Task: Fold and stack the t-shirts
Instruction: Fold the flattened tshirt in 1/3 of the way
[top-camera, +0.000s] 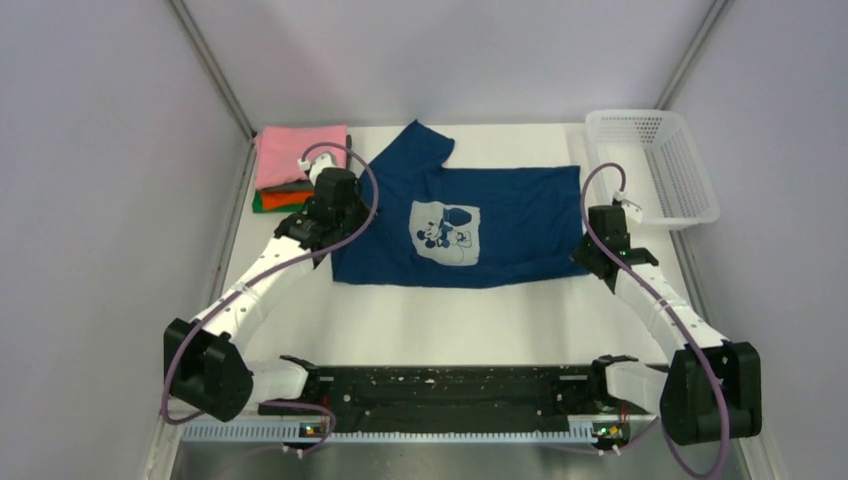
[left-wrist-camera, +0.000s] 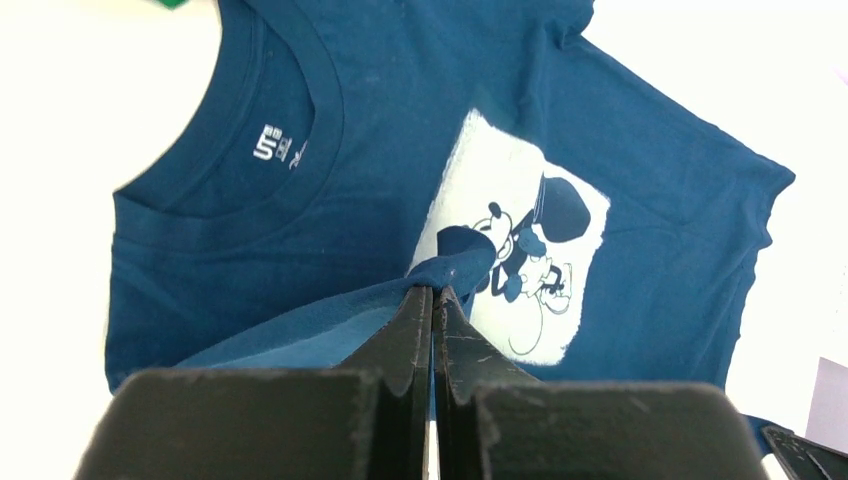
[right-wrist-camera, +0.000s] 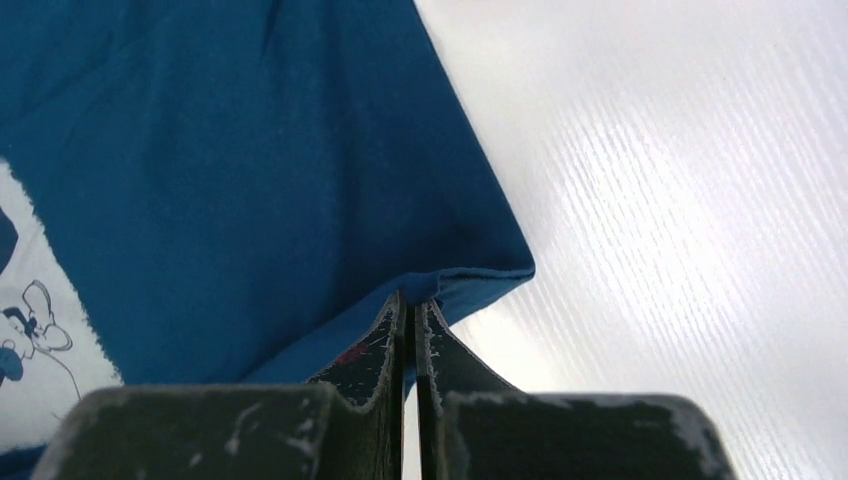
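The left gripper should keep carrying the fold toward the far sleeve until it covers the print's near half, as that half of the print is still uncovered.
A navy blue t-shirt with a white cartoon chest print lies spread across the middle of the table, collar to the left. My left gripper is shut on a lifted fold of its cloth at the left side; in the left wrist view the pinched fold rises over the print. My right gripper is shut on the shirt's hem corner at the right. A stack of folded shirts, pink on top, then grey, orange and green, sits at the back left.
A white plastic mesh basket stands at the back right. Bare white table lies between the shirt and the arm bases. Grey walls close in both sides and the back.
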